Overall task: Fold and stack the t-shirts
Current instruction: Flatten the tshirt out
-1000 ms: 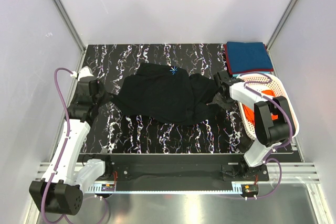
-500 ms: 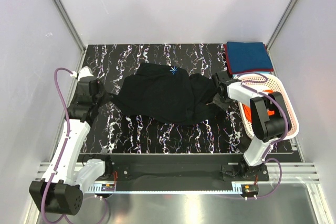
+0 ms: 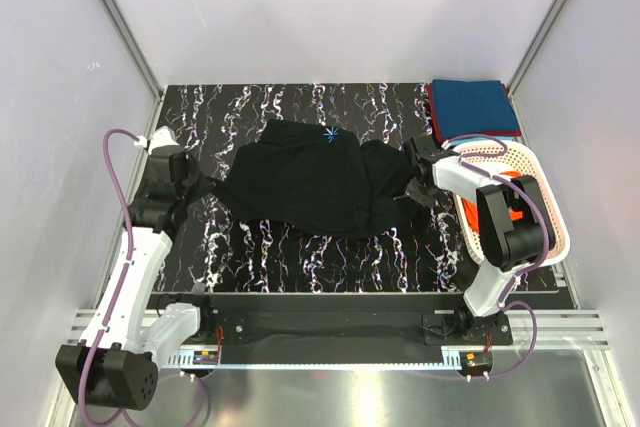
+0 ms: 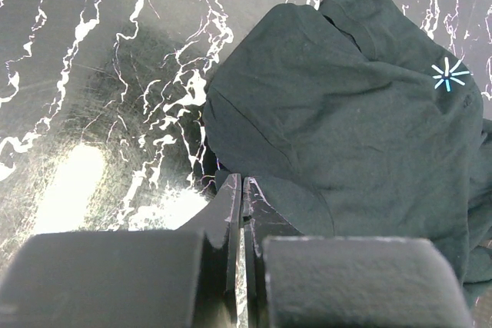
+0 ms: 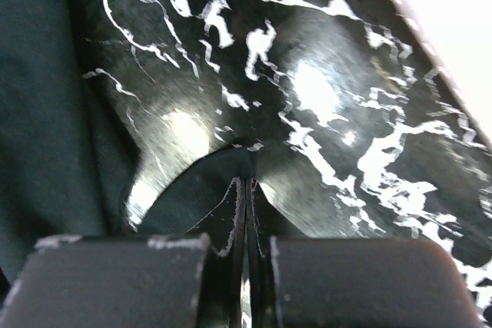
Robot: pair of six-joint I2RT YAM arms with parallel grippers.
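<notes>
The black t-shirt lies crumpled in folds (image 3: 372, 183), so both my left gripper and my right gripper should raise its held edges (image 3: 226, 191) high and swing it open before they fold it.
The black t-shirt (image 3: 310, 182) lies crumpled and spread across the middle of the marbled table; it also shows in the left wrist view (image 4: 361, 113) and the right wrist view (image 5: 46, 113). My left gripper (image 3: 197, 187) (image 4: 243, 182) is shut on the shirt's left edge, well above the table. My right gripper (image 3: 420, 169) (image 5: 247, 182) is shut on its right edge. A folded teal-blue t-shirt (image 3: 475, 110) lies on a dark red one (image 3: 433, 107) at the back right. The orange t-shirt (image 3: 515, 197) lies in the basket.
The white lattice basket (image 3: 545, 177) stands at the right edge, right beside my right arm. Grey walls close in the table on three sides. Bare marbled table (image 3: 330, 252) shows in front of the black shirt.
My right gripper has shifted slightly toward the back left with the shirt's edge. The left arm and the shirt's body have hardly moved.
</notes>
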